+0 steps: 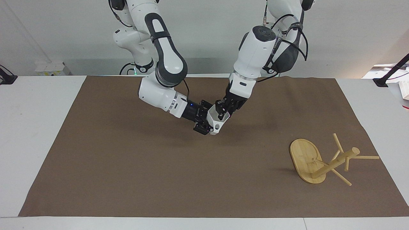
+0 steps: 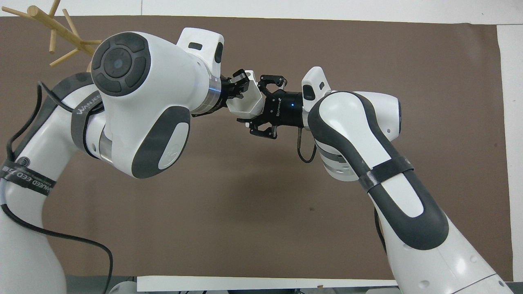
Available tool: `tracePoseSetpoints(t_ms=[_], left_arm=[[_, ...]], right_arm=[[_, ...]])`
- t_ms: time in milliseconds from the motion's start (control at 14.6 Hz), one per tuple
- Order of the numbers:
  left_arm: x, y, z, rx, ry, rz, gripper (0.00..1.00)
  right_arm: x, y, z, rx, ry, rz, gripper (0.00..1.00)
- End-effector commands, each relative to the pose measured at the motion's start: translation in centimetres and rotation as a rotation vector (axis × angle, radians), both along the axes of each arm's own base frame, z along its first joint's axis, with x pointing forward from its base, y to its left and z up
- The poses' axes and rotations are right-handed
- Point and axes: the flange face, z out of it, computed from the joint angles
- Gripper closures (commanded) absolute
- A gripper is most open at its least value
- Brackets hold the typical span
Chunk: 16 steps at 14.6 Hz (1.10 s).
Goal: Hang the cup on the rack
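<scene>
Next, my right gripper lets go of the cup's base [image 2: 252, 108] and moves back, because both grippers are holding the white cup and the bamboo rack [image 1: 332, 164] is on my left gripper's side.
The small white faceted cup [image 1: 219, 123] is held in the air over the middle of the brown mat, its mouth turned toward the left arm. My right gripper [image 1: 207, 123] is shut on its narrow base end. My left gripper [image 1: 224, 112] has come down onto the cup's rim and its fingers are closed on the rim wall. In the overhead view the cup [image 2: 247, 104] sits between the left gripper [image 2: 240, 83] and the right gripper [image 2: 257, 104]. The bamboo rack [image 1: 335, 162] stands upright on the mat, toward the left arm's end, farther from the robots than the cup.
The brown mat [image 1: 127, 159] covers most of the white table. The rack's oval base [image 1: 303, 158] lies flat on the mat and its pegs [image 2: 53, 28] stick out sideways. A black clamp stand [image 1: 388, 78] sits at the left arm's end of the table.
</scene>
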Motion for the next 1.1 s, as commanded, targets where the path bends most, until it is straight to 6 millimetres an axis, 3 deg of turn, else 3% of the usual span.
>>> tracePoseSetpoints(t_ms=[0,137,205,274,411,479,616,685,822,959,1027], left_arm=[[-0.3,0.0,-0.4,-0.011,-0.001,0.01,1.0],[-0.4,0.0,-0.4,0.002,-0.001,0.001,1.0],[-0.4,0.1,-0.5,0.007,0.003,0.002,1.0],[-0.4,0.2,-0.4,0.016,0.014,0.002,1.0],[0.2,0.7,0.4,0.014,0.014,0.018,1.0],[0.6,1.1,0.6,0.033,0.0,0.019,1.0],[2.1,3.4,0.8,0.091,-0.054,0.047,1.0],[3.6,6.0,0.7,0.09,-0.046,0.121,1.0],[5.7,10.9,1.3,0.078,-0.038,0.249,1.0],[6.1,15.5,0.5,0.063,-0.075,0.301,1.0],[6.1,17.9,-0.3,0.033,-0.133,0.335,1.0]], right_arm=[[-0.6,-0.2,0.4,0.022,0.008,-0.01,0.66],[-0.6,-0.2,0.6,0.025,0.008,-0.011,0.57],[-0.6,-0.3,0.5,0.024,0.009,-0.011,0.4],[-0.5,-0.5,0.6,0.025,0.007,-0.013,0.0],[-0.2,-1.3,1.1,0.031,-0.004,-0.017,0.0],[0.6,-3.2,2.3,0.031,-0.042,-0.024,0.0],[0.9,-7.6,2.3,0.041,-0.041,0.027,0.0],[1.2,-10.6,2.1,0.04,-0.026,0.062,0.0],[1.8,-18.5,2.5,-0.01,0.007,0.139,0.0],[1.5,-27.2,4.2,-0.122,0.043,0.164,0.0],[1.2,-30.6,5.4,-0.197,0.057,0.168,0.0]])
